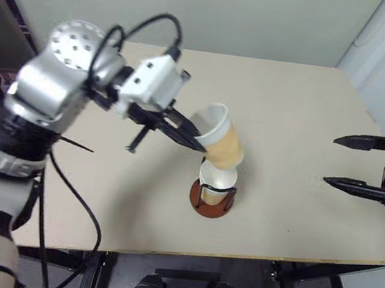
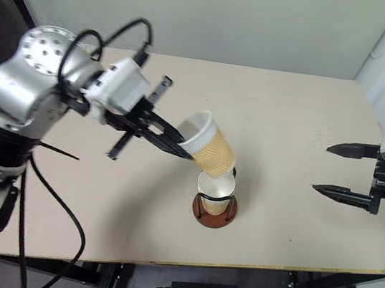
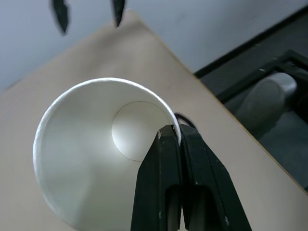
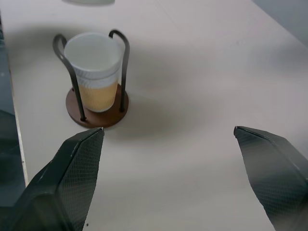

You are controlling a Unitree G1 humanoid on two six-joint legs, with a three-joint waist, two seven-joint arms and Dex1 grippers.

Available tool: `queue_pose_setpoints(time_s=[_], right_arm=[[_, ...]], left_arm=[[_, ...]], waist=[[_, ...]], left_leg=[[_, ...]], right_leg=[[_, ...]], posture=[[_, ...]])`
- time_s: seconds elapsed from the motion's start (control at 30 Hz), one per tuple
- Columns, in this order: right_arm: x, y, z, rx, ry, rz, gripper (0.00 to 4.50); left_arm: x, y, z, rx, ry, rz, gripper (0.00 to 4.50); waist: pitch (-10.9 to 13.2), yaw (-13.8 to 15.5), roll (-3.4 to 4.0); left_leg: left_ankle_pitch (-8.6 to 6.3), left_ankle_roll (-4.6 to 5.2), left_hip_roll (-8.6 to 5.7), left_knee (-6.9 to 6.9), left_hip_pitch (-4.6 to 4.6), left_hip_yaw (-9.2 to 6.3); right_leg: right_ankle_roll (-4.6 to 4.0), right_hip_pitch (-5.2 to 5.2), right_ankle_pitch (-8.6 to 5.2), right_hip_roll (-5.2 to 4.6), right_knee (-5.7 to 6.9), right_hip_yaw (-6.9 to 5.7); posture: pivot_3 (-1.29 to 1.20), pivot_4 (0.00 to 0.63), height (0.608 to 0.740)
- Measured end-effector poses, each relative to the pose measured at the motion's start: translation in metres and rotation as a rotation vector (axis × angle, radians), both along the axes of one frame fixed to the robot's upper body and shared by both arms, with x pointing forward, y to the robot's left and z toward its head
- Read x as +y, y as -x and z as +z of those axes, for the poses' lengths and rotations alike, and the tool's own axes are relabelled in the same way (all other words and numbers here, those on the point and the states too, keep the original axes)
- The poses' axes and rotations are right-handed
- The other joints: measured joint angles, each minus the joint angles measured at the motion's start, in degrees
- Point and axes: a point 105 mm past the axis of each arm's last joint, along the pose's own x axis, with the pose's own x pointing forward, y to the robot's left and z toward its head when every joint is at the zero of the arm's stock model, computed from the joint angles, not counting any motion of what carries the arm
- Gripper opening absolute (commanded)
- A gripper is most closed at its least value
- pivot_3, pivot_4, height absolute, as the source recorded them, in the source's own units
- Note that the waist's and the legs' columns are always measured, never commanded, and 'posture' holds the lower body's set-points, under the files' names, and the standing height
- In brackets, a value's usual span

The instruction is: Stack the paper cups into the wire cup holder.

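Observation:
My left gripper has the held cup's bottom (image 2: 222, 166) over the opening of the standing cup (image 2: 216, 184), so it should keep lowering and let go of the held cup once it nests inside.
My left gripper (image 1: 199, 145) is shut on the rim of a tan paper cup (image 1: 222, 140), one finger inside the white wall (image 3: 96, 159) and one outside. That cup hangs tilted, mouth toward my left arm, its bottom just over the wire cup holder (image 1: 211, 199). The holder has a reddish-brown disc base (image 4: 96, 118) and black wire loops. Another paper cup (image 4: 94, 67) stands upright inside it. Over the table's right side, well away from the holder, my right gripper (image 1: 330, 160) is open with nothing between its fingers.
The beige table (image 1: 293, 101) carries the holder near the middle of its front half. Its front edge (image 1: 234, 255) runs just below the holder. A pale wall stands behind the table, and a white panel stands at the far right.

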Motion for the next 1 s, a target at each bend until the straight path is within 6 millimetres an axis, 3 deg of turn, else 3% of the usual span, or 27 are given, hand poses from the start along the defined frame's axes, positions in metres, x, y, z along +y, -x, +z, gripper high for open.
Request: queue_pose_setpoints(time_s=[0.23, 0.5, 0.67, 0.93, 1.0], right_arm=[[0.002, 0.010, -0.001, -0.021, -0.002, -0.041, 4.50], [-0.003, 0.010, -0.002, -0.025, 0.000, -0.080, 4.50], [-0.003, 0.009, -0.001, -0.032, -0.001, -0.088, 4.50], [0.007, 0.004, -0.001, -0.036, 0.012, -0.046, 4.50], [0.013, 0.000, 0.002, -0.048, 0.009, -0.016, 4.50]], left_arm=[[-0.007, -0.013, -0.028, -0.017, -0.093, -0.024, 0.02], [-0.009, -0.014, -0.036, -0.049, -0.128, -0.045, 0.02], [-0.015, -0.019, -0.049, -0.066, -0.177, -0.032, 1.29], [-0.023, -0.025, -0.048, -0.105, -0.148, 0.009, 4.26], [-0.023, -0.032, -0.045, -0.089, -0.112, 0.073, 4.26]], waist=[[0.00, 0.05, 0.01], [0.00, 0.21, 0.01], [0.00, 0.37, 0.01], [0.00, 0.37, 0.03], [0.00, 0.35, 0.03]], left_leg=[[-0.01, 0.17, -0.03, 0.12, -0.05, 0.04], [-0.07, 0.29, -0.08, 0.26, -0.15, 0.05], [-0.07, 0.32, -0.09, 0.35, -0.19, 0.05], [-0.08, 0.37, -0.10, 0.53, -0.21, 0.10], [-0.07, 0.40, -0.10, 0.58, -0.22, 0.11]], right_leg=[[0.19, 0.19, 0.11, 0.00, -0.27, 0.01], [0.29, 0.19, 0.14, -0.02, -0.34, 0.02], [0.35, 0.20, 0.16, -0.01, -0.33, 0.01], [0.46, 0.25, 0.21, -0.01, -0.32, 0.03], [0.50, 0.26, 0.24, -0.01, -0.32, 0.04]], posture=[[0.00, 0.150, 0.740], [0.00, 0.150, 0.740], [0.00, 0.150, 0.740], [0.00, 0.150, 0.740], [0.00, 0.150, 0.740]])
